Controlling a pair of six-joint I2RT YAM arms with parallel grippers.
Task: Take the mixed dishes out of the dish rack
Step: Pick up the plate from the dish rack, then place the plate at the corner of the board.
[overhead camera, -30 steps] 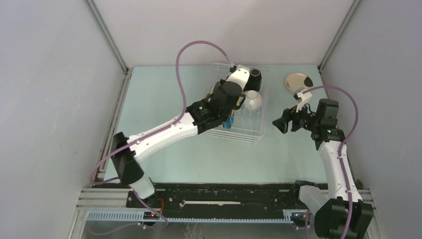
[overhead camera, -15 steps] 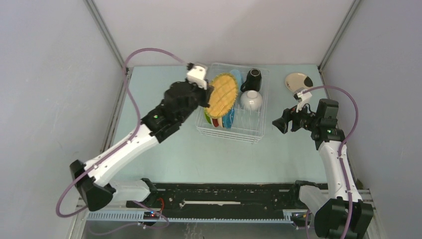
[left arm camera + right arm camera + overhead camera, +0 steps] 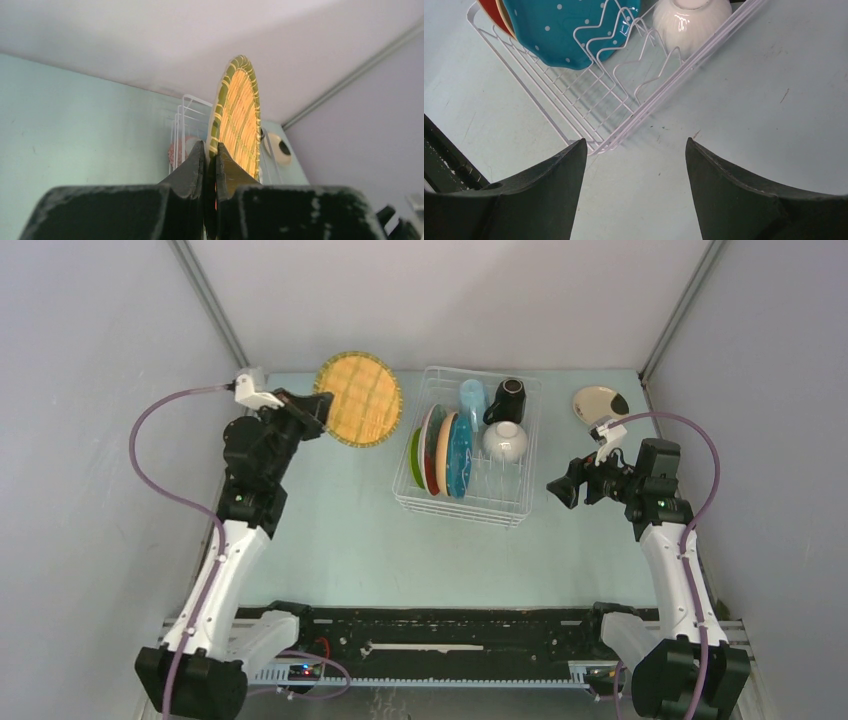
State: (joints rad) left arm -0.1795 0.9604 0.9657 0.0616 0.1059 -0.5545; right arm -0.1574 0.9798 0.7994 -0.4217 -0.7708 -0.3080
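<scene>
I should keep lowering the yellow plate (image 3: 365,400) onto the table's far corner (image 3: 290,382) beside my left gripper until it rests flat, because the plate faces up and that corner is empty.
My left gripper (image 3: 322,410) is shut on the rim of the yellow woven-pattern plate (image 3: 360,398), held face up in the air left of the dish rack (image 3: 470,508). The left wrist view shows both jaws pinching that plate (image 3: 240,115) at the gripper (image 3: 210,147). In the rack stand lime green (image 3: 416,458), red (image 3: 428,450) and blue dotted (image 3: 459,455) plates, a white bowl (image 3: 505,441), a light-blue cup (image 3: 472,397) and a black mug (image 3: 511,398). My right gripper (image 3: 560,490) hangs open and holds nothing, just right of the rack's near corner (image 3: 594,145).
A cream plate (image 3: 600,403) lies flat on the table at the far right, behind my right arm. Grey walls close in the table on three sides. The arms' black base rail (image 3: 450,640) runs along the near edge.
My left arm swung left and back, lifting the yellow plate out of the rack to the far left of the table. The right arm has not moved.
</scene>
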